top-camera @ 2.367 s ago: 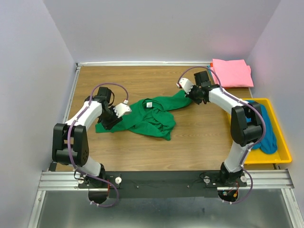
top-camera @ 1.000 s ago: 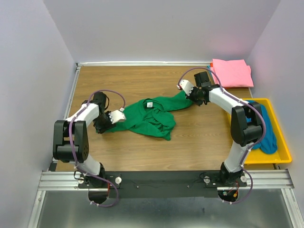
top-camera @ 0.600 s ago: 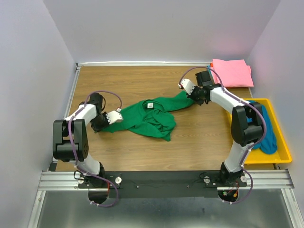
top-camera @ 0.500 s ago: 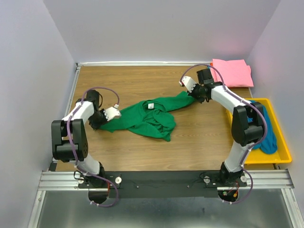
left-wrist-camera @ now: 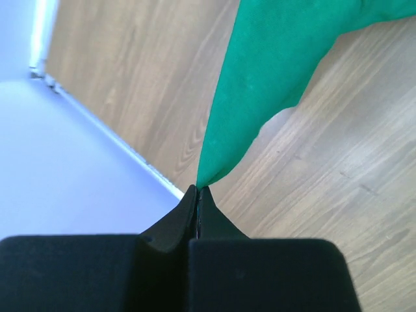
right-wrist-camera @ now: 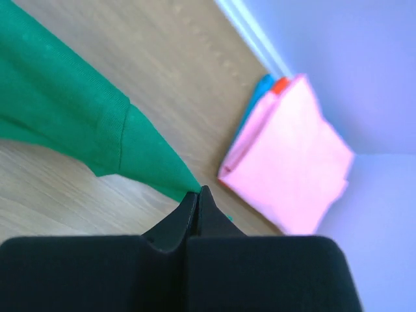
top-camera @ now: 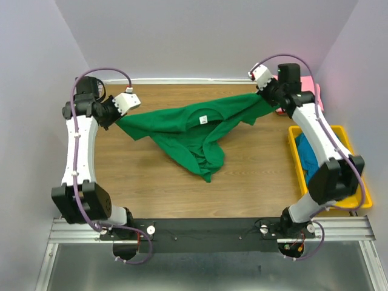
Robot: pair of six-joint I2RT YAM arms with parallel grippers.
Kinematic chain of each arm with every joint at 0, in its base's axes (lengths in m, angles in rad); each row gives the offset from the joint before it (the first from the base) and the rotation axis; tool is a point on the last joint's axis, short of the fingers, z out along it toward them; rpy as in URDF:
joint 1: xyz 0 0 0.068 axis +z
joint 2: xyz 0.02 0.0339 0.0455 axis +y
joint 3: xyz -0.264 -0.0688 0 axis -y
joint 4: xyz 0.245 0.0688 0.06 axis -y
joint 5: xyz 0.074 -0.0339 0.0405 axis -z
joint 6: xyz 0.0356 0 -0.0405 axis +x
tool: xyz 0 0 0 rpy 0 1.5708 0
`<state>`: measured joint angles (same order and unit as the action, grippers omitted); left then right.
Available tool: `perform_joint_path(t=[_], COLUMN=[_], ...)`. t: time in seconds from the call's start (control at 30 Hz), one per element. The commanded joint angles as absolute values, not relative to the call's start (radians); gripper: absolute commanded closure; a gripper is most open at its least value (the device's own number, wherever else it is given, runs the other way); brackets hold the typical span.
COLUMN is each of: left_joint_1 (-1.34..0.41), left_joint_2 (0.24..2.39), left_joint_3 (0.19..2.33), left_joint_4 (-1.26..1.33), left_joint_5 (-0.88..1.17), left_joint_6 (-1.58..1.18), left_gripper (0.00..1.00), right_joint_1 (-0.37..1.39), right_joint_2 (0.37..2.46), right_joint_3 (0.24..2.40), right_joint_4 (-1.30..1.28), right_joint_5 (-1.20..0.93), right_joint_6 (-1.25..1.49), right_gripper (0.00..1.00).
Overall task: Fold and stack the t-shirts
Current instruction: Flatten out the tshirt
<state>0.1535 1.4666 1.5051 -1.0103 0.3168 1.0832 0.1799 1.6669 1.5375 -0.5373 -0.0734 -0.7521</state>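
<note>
My left gripper and my right gripper should lift the dark green t-shirt's body (top-camera: 203, 156) and fling it flat over the wood (top-camera: 194, 199), because it lies bunched up under the t-shirt's collar.
A dark green t-shirt (top-camera: 188, 130) hangs stretched between both arms above the table, its middle sagging toward the wood. My left gripper (top-camera: 116, 116) is shut on its left corner (left-wrist-camera: 247, 104) at the far left. My right gripper (top-camera: 270, 102) is shut on the green sleeve (right-wrist-camera: 78, 123) at the far right. A folded pink t-shirt (right-wrist-camera: 296, 159) lies in the back right corner, mostly hidden behind the right arm in the top view (top-camera: 315, 91). A teal-blue t-shirt (top-camera: 308, 159) lies in the yellow tray.
The yellow tray (top-camera: 298, 176) stands at the right edge of the table, partly under the right arm. White walls close the table on three sides, with a rail (left-wrist-camera: 110, 133) along the back-left edge. Bare wood (top-camera: 242, 182) lies in front of the shirt.
Both arms have lifted and spread outward toward the back corners, pulling the green t-shirt up and wide. The left gripper closed on the shirt's left corner during the last second.
</note>
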Motion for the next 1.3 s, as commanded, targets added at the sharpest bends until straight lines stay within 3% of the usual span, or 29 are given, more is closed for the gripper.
perform_joint_path(t=[0.0, 0.4, 0.63, 0.83, 1.27], left_joint_1=[0.202, 0.36, 0.36, 0.36, 0.357], left_joint_2=[1.35, 1.065, 1.028, 1.141, 0.741], left_joint_3=[1.54, 1.746, 1.822, 1.974, 1.781], left_joint_4=[-1.085, -0.826, -0.577, -0.655, -0.529], left_joint_5=[0.405, 0.541, 0.495, 0.54, 0.399], left_joint_6=[1.052, 0.72, 0.5, 0.48, 0.423], left_gripper=[1.0, 1.0, 1.0, 1.0, 1.0], right_joint_1=[0.169, 0.17, 0.169, 0.17, 0.17], right_joint_2=[1.49, 1.192, 1.255, 1.365, 1.054], right_joint_3=[1.578, 1.807, 2.012, 2.135, 2.052], right_joint_4=[-0.577, -0.598, -0.597, -0.586, -0.584], right_joint_5=[-0.068, 0.021, 0.051, 0.089, 0.115], right_joint_6=[-0.703, -0.634, -0.672, -0.692, -0.646], right_gripper=[1.0, 1.0, 1.0, 1.0, 0.99])
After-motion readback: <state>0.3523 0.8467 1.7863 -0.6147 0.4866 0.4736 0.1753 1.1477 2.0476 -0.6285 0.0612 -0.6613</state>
